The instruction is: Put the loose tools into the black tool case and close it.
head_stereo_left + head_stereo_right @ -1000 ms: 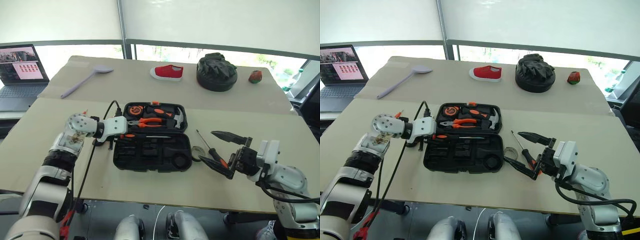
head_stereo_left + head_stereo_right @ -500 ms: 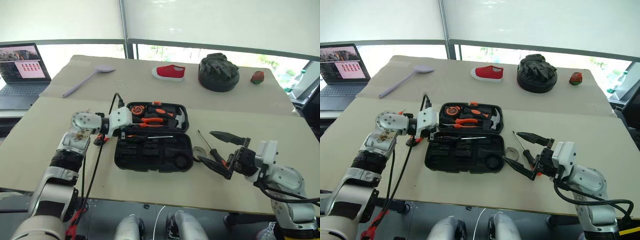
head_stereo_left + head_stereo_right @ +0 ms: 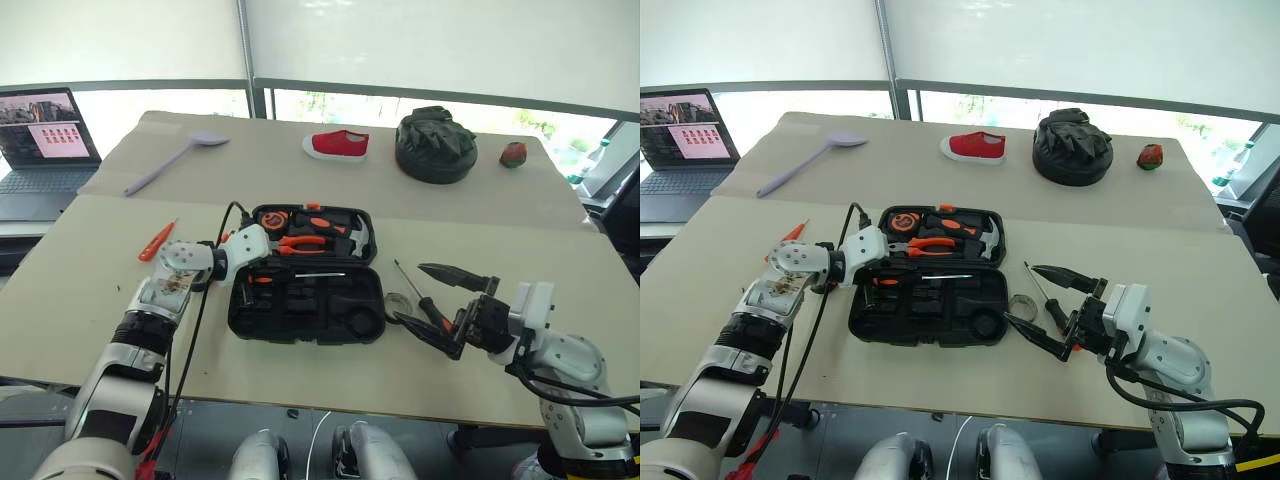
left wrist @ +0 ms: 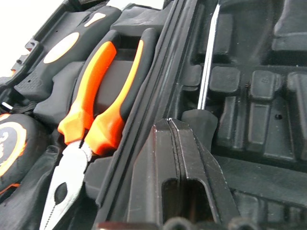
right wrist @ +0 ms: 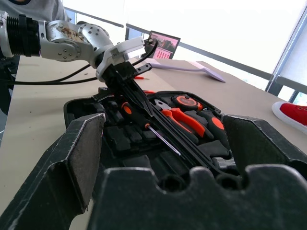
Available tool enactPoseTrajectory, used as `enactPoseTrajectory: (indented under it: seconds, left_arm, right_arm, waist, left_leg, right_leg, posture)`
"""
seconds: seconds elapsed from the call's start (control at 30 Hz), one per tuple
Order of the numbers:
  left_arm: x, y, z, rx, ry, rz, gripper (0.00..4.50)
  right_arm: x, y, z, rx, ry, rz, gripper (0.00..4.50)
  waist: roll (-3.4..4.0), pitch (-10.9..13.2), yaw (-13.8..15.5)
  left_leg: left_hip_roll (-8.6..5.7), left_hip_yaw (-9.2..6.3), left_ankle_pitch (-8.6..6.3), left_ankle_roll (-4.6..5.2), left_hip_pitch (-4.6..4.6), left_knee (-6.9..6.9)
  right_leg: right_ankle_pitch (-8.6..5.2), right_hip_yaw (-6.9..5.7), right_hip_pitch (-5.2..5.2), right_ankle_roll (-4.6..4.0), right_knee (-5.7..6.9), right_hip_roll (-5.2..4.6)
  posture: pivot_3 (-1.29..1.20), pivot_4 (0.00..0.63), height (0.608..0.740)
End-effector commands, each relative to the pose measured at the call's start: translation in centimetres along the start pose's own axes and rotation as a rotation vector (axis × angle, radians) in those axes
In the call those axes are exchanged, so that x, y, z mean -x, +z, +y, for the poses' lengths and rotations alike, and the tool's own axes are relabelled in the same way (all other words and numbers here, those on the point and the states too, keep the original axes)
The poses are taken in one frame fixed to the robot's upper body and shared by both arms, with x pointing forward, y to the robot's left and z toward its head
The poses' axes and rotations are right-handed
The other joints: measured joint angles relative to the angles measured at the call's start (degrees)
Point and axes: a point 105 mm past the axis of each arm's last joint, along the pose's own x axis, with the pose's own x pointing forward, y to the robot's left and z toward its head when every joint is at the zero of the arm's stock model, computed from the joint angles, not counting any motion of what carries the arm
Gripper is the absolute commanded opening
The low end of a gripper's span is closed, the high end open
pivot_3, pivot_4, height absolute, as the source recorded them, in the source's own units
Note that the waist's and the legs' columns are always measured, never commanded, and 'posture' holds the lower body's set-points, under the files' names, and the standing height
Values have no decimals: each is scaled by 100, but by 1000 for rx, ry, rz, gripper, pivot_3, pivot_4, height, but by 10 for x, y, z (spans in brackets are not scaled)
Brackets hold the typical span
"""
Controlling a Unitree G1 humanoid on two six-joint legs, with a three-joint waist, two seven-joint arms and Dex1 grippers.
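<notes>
There is room next to the case screwdriver's thin shaft (image 3: 320,275). The screwdriver (image 3: 435,313) by the tape roll should fit in there head to tail when I lower it.
The black tool case (image 3: 300,312) lies open in the middle of the table. One screwdriver (image 3: 300,275) with an orange-black handle rests in its near half. My left gripper (image 3: 262,272) is shut and empty, its tips (image 4: 175,127) over that screwdriver's handle at the case's left side. An orange screwdriver (image 3: 157,240) lies on the table left of my left arm. Right of the case lie another screwdriver (image 3: 405,278) and the small grey tape roll (image 3: 397,301). My right gripper (image 3: 412,293) hovers over them, open wide and empty.
Orange-handled pliers (image 3: 300,241), a hammer (image 3: 355,235) and a tape measure (image 3: 271,217) fill the case's far half. Farther back lie a lilac spoon (image 3: 165,165), a red shoe (image 3: 335,145) and a round black bag (image 3: 433,145). A laptop (image 3: 40,140) stands at far left.
My left gripper opened, then shut, and moved right onto the case's left side. The orange screwdriver on the table now shows free of the arm. The right arm kept still.
</notes>
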Motion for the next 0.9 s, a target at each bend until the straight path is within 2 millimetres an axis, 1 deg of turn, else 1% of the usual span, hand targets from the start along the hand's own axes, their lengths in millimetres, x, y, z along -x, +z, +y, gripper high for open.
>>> enactPoseTrajectory:
  seconds: [0.03, 0.1, 0.17, 0.3, 0.43, 0.5, 0.6, 0.63, 0.7, 0.73, 0.77, 0.8, 0.83, 0.87, 0.9]
  left_arm:
    - [-13, -23, -26, -34, -101, 114, 28]
    - [-16, -26, -26, -19, -92, 132, 28]
    - [-18, -27, -27, 3, -87, 140, 28]
    - [-27, -23, -31, -10, -99, 123, 28]
    - [-33, -21, -32, -10, -102, 115, 28]
    - [-36, -19, -32, 23, -83, 86, 28]
    - [-36, -14, -26, 49, -35, 34, 28]
    - [-32, -7, -21, 50, -8, -17, 28]
    - [-14, 10, -6, 87, 54, -165, 527]
    - [-4, 17, 0, 86, 78, -224, 689]
    - [6, 21, 4, 80, 98, -270, 961]
    - [12, 24, 6, 72, 108, -295, 1380]
    - [25, 25, 10, 92, 114, -334, 1702]
    - [35, 25, 10, 102, 107, -359, 2090]
    - [47, 27, 9, 96, 94, -399, 2387]
  right_arm:
    - [4, 3, -3, 35, -25, 6, 4500]
    - [5, 1, -2, 33, -31, 17, 4500]
    - [5, 0, -2, 33, -35, 23, 4500]
    - [8, -5, -2, 25, -61, 46, 4500]
    - [10, -7, -3, 20, -78, 56, 4500]
    - [11, -8, -3, 19, -90, 56, 4500]
    - [13, -7, -6, 14, -136, 47, 4500]
    - [17, -6, -10, 8, -169, 43, 4500]
    - [33, -6, -13, -3, -224, 61, 4500]
    - [40, -7, -13, -5, -242, 78, 4500]
    - [47, -8, -13, -8, -258, 95, 4500]
    - [51, -8, -13, -10, -268, 106, 4500]
    - [62, -11, -12, -12, -295, 137, 4500]
    - [70, -13, -11, -18, -317, 163, 4500]
    - [79, -15, -9, -24, -341, 190, 4500]
  waist:
    - [7, -7, 12]
    - [25, -22, 14]
    - [51, -41, 12]
    - [89, -68, 10]
    - [101, -77, 34]
    - [101, -77, 49]
    - [101, -77, 65]
    - [101, -77, 64]
    - [101, -77, 62]
    - [101, -77, 62]
    - [100, -76, 53]
    - [98, -75, 41]
    - [94, -72, 18]
    - [94, -71, 10]
    - [94, -71, 3]
  left_leg:
    - [0, -1, -1, 2, 1, 0]
    - [-1, -2, -7, 11, 4, 0]
    - [-2, -2, -23, 39, 6, 0]
    - [-4, -2, -31, 51, 17, 0]
    - [-6, -3, -32, 54, 21, 0]
    - [-9, -3, -35, 59, 23, 0]
    - [-14, -4, -40, 66, 26, 0]
    - [-16, -3, -41, 69, 25, 0]
    - [-20, -4, -43, 71, 24, 0]
    - [-20, -4, -43, 72, 21, 0]
    - [-21, -4, -43, 73, 18, 0]
    - [-21, -4, -42, 70, 3, 0]
    - [-21, -4, -36, 61, -4, 1]
    - [-21, -4, -31, 53, -6, 4]
    - [-21, -5, -30, 51, -6, 4]
  right_leg:
    - [0, 0, 2, 0, -1, 0]
    - [-4, 0, 9, 7, -2, -4]
    - [-7, 1, 13, 12, -2, -8]
    - [-8, 3, 22, 15, -1, -8]
    - [-10, 3, 26, 17, -1, -9]
    - [-12, 2, 30, 21, -2, -12]
    - [-16, 1, 37, 29, -2, -20]
    - [-17, 1, 37, 31, -2, -25]
    - [-19, 0, 37, 35, -2, -30]
    - [-20, -2, 34, 38, -2, -33]
    - [-21, -3, 30, 40, -2, -33]
    - [-22, -6, 18, 41, -2, -35]
    - [-22, -8, 11, 41, -1, -35]
    - [-22, -9, 9, 41, -1, -35]
    - [-22, -11, 9, 41, 0, -34]
  posture:
    - [0, 150, 740]
    - [0, 150, 740]
    - [0, 150, 740]
    - [0, 150, 740]
    - [0, 150, 740]
    - [0, 150, 740]
    - [0, 150, 740]
    - [0, 150, 740]
    - [0, 150, 740]
    - [0, 150, 740]
    - [0, 150, 740]
    - [0, 150, 740]
    - [0, 150, 740]
    - [0, 150, 740]
    - [0, 150, 740]
